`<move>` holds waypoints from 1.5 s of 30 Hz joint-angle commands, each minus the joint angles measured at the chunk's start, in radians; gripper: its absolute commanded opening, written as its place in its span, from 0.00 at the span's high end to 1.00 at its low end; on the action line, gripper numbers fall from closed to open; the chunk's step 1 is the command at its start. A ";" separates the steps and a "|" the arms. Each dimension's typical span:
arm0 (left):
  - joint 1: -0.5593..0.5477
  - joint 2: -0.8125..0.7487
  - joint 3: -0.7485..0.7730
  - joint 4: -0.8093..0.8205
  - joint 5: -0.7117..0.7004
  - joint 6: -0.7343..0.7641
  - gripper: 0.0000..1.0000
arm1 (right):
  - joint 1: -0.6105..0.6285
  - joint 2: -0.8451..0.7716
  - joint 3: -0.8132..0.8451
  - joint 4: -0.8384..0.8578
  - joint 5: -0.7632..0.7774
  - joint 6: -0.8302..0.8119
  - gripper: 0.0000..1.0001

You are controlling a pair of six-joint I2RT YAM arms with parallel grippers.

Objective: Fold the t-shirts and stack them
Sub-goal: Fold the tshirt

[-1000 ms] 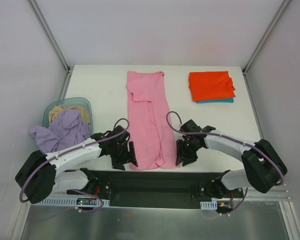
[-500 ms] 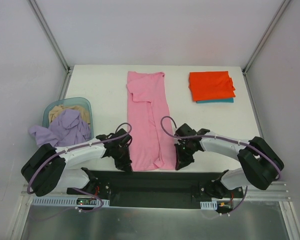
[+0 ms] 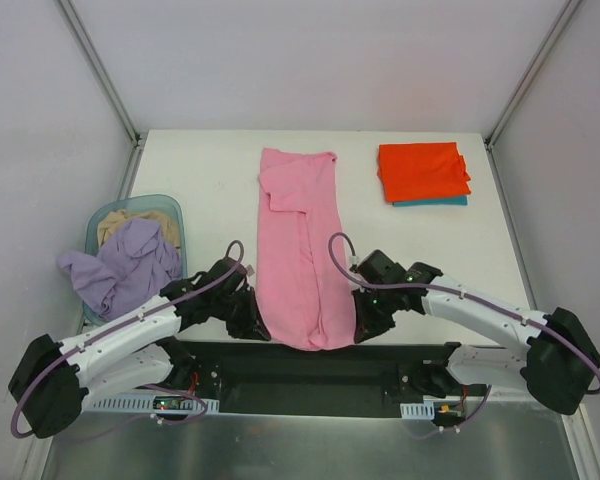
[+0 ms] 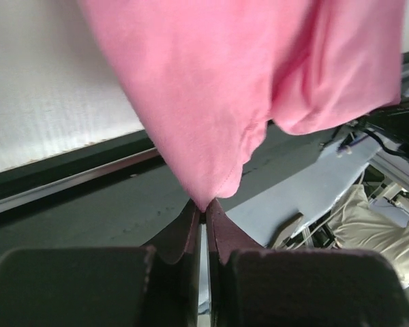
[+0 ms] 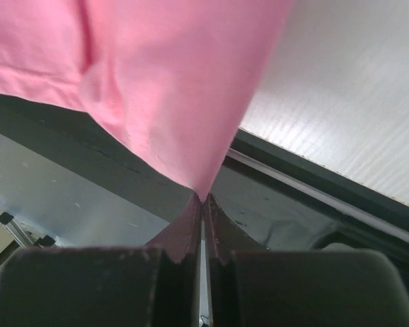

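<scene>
My right gripper is on its way toward the back, with both hem corners (image 3: pixel 348 340) in line with the pink t-shirt's straight sides. It should keep going that way and let go over the pink t-shirt's upper part (image 3: pixel 325 205).
A bright pink t-shirt (image 3: pixel 298 250) lies lengthwise down the middle of the table, its near hem lifted off the surface. My left gripper (image 3: pixel 255 325) is shut on the hem's left corner (image 4: pixel 204 197). My right gripper (image 3: pixel 360 325) is shut on the hem's right corner (image 5: pixel 203 191). The pink cloth (image 5: pixel 157 75) sags between the two grips. At the back right, a folded orange-red t-shirt (image 3: pixel 423 171) rests on a folded teal t-shirt (image 3: pixel 432 201). A pale lavender t-shirt (image 3: pixel 125 262) hangs over the rim of the basket.
A rectangular light-blue basket (image 3: pixel 106 212) stands at the table's left edge with a beige cloth (image 3: pixel 130 219) inside. The dark base rail (image 3: pixel 310 375) runs along the near edge below the lifted hem.
Both grippers have shut on the pink shirt's near hem corners and raised it. The shirt's body has slid a little toward the near edge and narrowed at the near end.
</scene>
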State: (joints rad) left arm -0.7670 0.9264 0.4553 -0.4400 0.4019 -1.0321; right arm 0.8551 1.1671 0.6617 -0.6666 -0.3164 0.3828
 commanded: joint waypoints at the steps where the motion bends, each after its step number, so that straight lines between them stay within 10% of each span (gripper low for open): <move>1: -0.008 -0.006 0.140 0.003 -0.026 0.056 1.00 | -0.008 0.008 0.174 -0.085 0.094 -0.079 0.99; 27: 0.425 0.693 0.841 0.021 -0.038 0.408 1.00 | -0.341 0.618 0.923 -0.083 0.209 -0.321 0.99; 45: 0.551 0.977 1.002 0.020 0.044 0.440 1.00 | -0.416 0.900 1.162 0.002 0.140 -0.413 0.99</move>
State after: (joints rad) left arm -0.2337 1.8603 1.4044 -0.4232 0.3946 -0.6201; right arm 0.4580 2.0201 1.7550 -0.7006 -0.1360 0.0063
